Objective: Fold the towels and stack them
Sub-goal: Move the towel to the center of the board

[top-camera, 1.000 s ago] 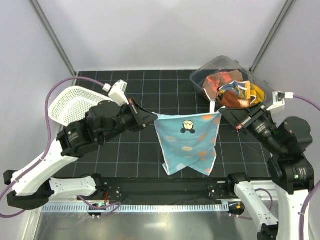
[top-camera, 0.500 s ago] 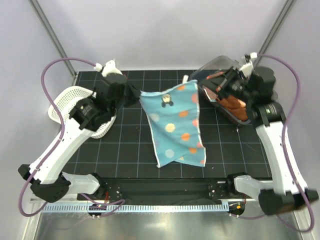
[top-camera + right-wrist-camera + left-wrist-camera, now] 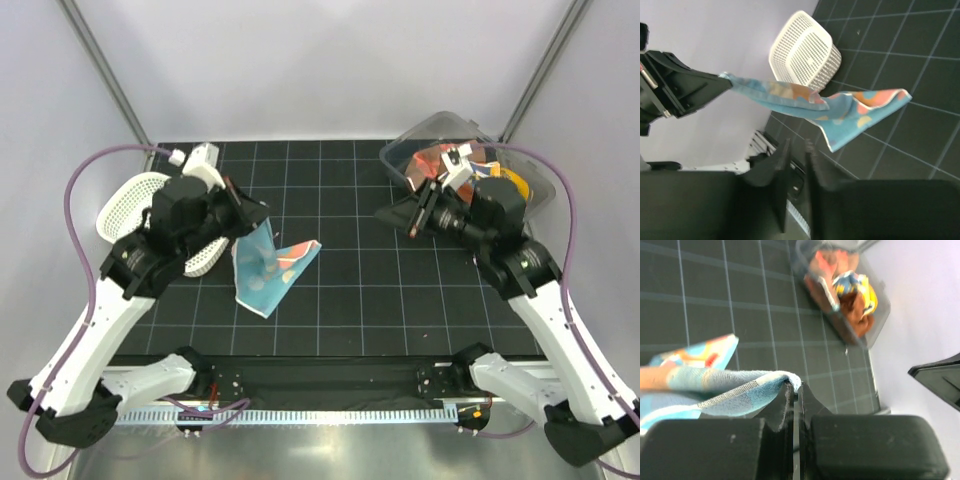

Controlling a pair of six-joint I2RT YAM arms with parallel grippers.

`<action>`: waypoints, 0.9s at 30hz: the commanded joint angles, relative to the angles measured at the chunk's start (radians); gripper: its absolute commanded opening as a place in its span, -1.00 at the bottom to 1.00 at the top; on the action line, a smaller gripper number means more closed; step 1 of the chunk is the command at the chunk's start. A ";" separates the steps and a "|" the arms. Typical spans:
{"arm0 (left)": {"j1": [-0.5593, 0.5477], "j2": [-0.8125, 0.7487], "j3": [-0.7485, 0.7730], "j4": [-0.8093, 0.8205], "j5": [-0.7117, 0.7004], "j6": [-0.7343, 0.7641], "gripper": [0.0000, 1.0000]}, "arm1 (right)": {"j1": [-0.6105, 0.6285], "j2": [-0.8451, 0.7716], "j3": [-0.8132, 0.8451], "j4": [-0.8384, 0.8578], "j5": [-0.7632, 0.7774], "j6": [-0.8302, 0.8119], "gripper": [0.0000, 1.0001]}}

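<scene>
My left gripper has the blue towel hanging by a corner [image 3: 791, 376], so next I lower the towel to the mat [image 3: 318, 300] and grab another corner with my right gripper.
A blue towel [image 3: 268, 268] with orange and yellow spots hangs by one corner from my left gripper [image 3: 263, 224], which is shut on it. Its lower end lies crumpled on the black grid mat [image 3: 360, 300]. In the left wrist view the jaws of the left gripper [image 3: 795, 386] pinch the towel's white-edged corner [image 3: 715, 382]. My right gripper [image 3: 384, 215] hovers over the mat to the right of it, its jaws a little apart with nothing between them. The right wrist view shows the right gripper [image 3: 797, 146] apart from the towel [image 3: 855, 107]. More towels [image 3: 455, 172] fill the clear bin.
The clear plastic bin [image 3: 432, 124] stands at the back right, behind the right arm. A white mesh basket [image 3: 125, 205] stands upright at the left edge of the mat, partly under the left arm; it also shows in the right wrist view [image 3: 807, 52].
The towel was stretched between both grippers. The right gripper has let go and swung away, and the towel has dropped to hang from the left gripper alone, which has moved lower and left.
</scene>
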 commanded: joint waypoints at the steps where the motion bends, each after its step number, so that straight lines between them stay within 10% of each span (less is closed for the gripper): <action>1: -0.001 -0.071 -0.194 0.063 0.105 -0.060 -1.00 | 0.012 -0.026 -0.151 -0.006 0.036 -0.096 -0.37; 5: -0.001 0.004 -0.263 0.140 0.255 -0.077 -1.00 | 0.014 -0.034 -0.216 0.005 0.119 -0.094 -0.20; 14: -0.232 0.306 0.091 0.189 0.268 -0.019 -1.00 | 0.012 -0.055 -0.165 -0.124 0.403 -0.137 -0.07; 27: -0.257 -0.051 -0.672 0.181 -0.068 -0.296 -1.00 | 0.026 -0.071 -0.505 -0.026 0.263 0.041 0.06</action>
